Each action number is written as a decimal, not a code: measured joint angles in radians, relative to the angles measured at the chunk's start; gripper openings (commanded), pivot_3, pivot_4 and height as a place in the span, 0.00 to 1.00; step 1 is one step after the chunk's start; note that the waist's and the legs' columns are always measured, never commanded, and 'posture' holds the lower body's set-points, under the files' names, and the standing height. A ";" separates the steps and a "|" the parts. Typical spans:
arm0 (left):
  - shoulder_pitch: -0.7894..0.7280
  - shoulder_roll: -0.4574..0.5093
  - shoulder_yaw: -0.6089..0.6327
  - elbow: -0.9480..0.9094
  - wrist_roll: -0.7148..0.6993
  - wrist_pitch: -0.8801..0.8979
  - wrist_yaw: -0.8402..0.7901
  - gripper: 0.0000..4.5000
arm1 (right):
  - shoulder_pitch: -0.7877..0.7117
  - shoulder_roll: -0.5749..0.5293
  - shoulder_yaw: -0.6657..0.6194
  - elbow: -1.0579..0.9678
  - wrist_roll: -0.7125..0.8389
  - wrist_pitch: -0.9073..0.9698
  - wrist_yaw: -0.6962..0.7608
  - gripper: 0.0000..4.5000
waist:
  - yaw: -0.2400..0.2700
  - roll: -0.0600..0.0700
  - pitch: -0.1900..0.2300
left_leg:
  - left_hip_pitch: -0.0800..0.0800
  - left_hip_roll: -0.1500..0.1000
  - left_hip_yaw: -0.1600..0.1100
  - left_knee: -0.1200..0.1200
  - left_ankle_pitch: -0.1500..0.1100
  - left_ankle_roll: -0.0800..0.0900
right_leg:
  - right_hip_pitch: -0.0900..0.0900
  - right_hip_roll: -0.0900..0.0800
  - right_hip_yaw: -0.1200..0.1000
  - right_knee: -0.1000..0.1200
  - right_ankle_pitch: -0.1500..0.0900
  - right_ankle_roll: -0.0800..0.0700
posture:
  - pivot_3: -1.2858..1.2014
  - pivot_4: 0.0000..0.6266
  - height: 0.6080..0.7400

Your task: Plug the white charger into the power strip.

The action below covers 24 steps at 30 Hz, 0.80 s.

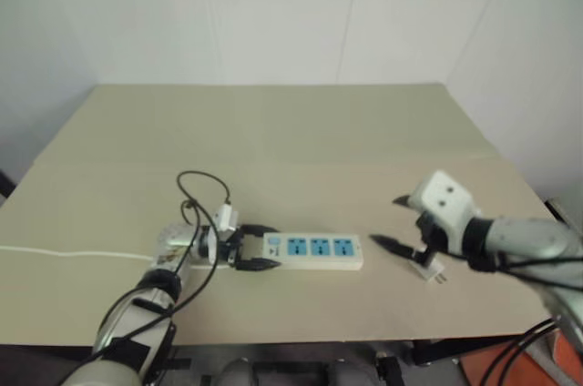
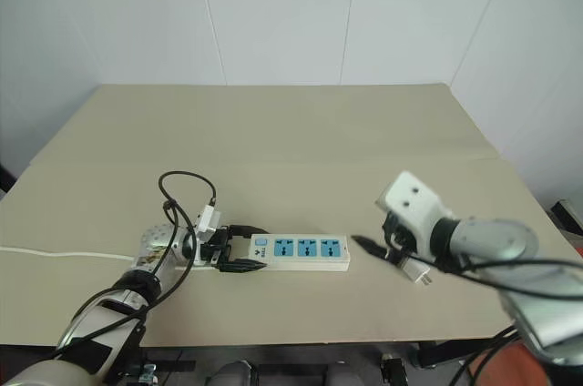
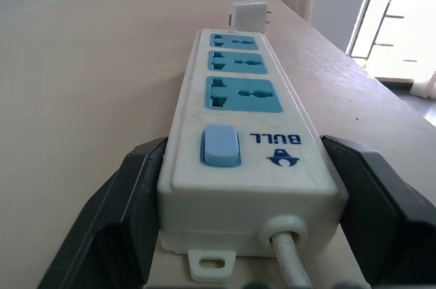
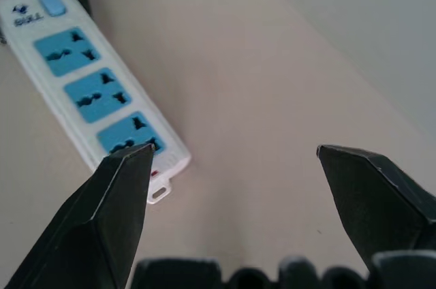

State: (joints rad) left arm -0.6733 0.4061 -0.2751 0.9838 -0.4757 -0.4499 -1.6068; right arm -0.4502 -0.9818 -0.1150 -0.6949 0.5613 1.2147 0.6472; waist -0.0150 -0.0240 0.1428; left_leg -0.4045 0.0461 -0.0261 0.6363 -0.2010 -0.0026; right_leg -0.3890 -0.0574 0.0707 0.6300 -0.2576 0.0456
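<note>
The white charger (image 1: 426,267) will stand up straight on the power strip when the robot pushes it in, because the prongs (image 1: 441,278) point straight out from the charger's end.
The power strip (image 1: 314,250) lies flat near the table's front, its three blue outlets facing up and its switch end toward my left. My left gripper (image 1: 260,248) is shut on that switch end, one black finger (image 3: 129,200) against each long side. The white charger (image 1: 428,269) lies on the table beyond the strip's other end, with its prongs pointing away from the strip. It is also seen past the last outlet as the charger (image 3: 248,16). My right gripper (image 1: 390,220) hovers above the table just beside the charger, open, with nothing between its fingers (image 4: 122,193).
The strip's thin white cord (image 1: 55,254) runs left across the tan table (image 1: 291,140) to its edge. A loop of black cable (image 1: 202,187) stands above my left wrist. White walls close the table's far and right sides.
</note>
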 measured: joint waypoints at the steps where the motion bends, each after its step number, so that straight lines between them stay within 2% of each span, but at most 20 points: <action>1: 0.003 0.000 -0.007 -0.013 0.001 0.000 0.000 0.73 | -0.049 -0.009 -0.004 0.012 0.023 0.065 0.001 1.00 | 0.001 0.000 0.000 | 0.000 0.000 0.000 0.000 0.000 0.000 | 0.000 0.000 0.000 0.000 0.000 0.000 | 0.52 0.24 1.00; 3: 0.013 0.000 -0.013 -0.037 0.004 0.000 0.000 0.73 | -0.168 -0.056 0.026 0.044 0.065 0.231 0.009 1.00 | 0.008 0.000 0.000 | 0.000 0.001 0.000 -0.002 0.000 0.000 | -0.001 0.000 -0.001 -0.001 -0.001 -0.001 | 0.52 0.24 1.00; 6: 0.026 0.000 -0.008 -0.073 0.015 0.006 0.000 0.73 | -0.235 -0.120 0.110 0.083 0.095 0.363 0.024 1.00 | 0.013 0.000 0.000 | -0.003 0.001 0.000 -0.003 0.000 0.000 | -0.003 0.000 -0.001 -0.002 -0.001 -0.001 | 0.52 0.24 1.00; 11: 0.070 -0.015 0.028 -0.149 0.056 0.025 0.002 0.73 | -0.224 -0.166 0.216 0.166 0.111 0.392 0.005 1.00 | 0.012 0.000 0.000 | -0.005 0.000 0.001 -0.004 -0.001 0.001 | -0.006 -0.001 -0.001 -0.002 -0.001 -0.001 | 0.52 0.24 1.00; 20: 0.123 -0.033 0.071 -0.226 0.099 0.062 0.004 0.73 | -0.178 -0.154 0.249 0.232 0.163 0.392 -0.052 1.00 | 0.011 0.000 0.000 | -0.002 0.000 0.001 -0.003 -0.001 0.001 | -0.003 -0.001 -0.001 0.000 -0.001 -0.001 | 0.52 0.24 1.00; 24: 0.123 -0.033 0.084 -0.232 0.114 0.070 0.000 0.73 | -0.157 -0.110 0.266 0.263 0.167 0.392 -0.074 1.00 | 0.008 0.000 0.000 | -0.002 0.000 0.001 -0.002 -0.001 0.001 | -0.003 -0.001 -0.001 0.000 -0.001 -0.001 | 0.52 0.24 1.00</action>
State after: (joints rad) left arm -0.5500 0.3729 -0.1909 0.7516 -0.3621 -0.3800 -1.6064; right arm -0.6077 -1.0916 0.1511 -0.4323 0.7279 1.6067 0.5727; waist -0.0074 -0.0237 0.1426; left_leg -0.4066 0.0458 -0.0252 0.6339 -0.2018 -0.0013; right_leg -0.3924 -0.0585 0.0699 0.6299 -0.2585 0.0449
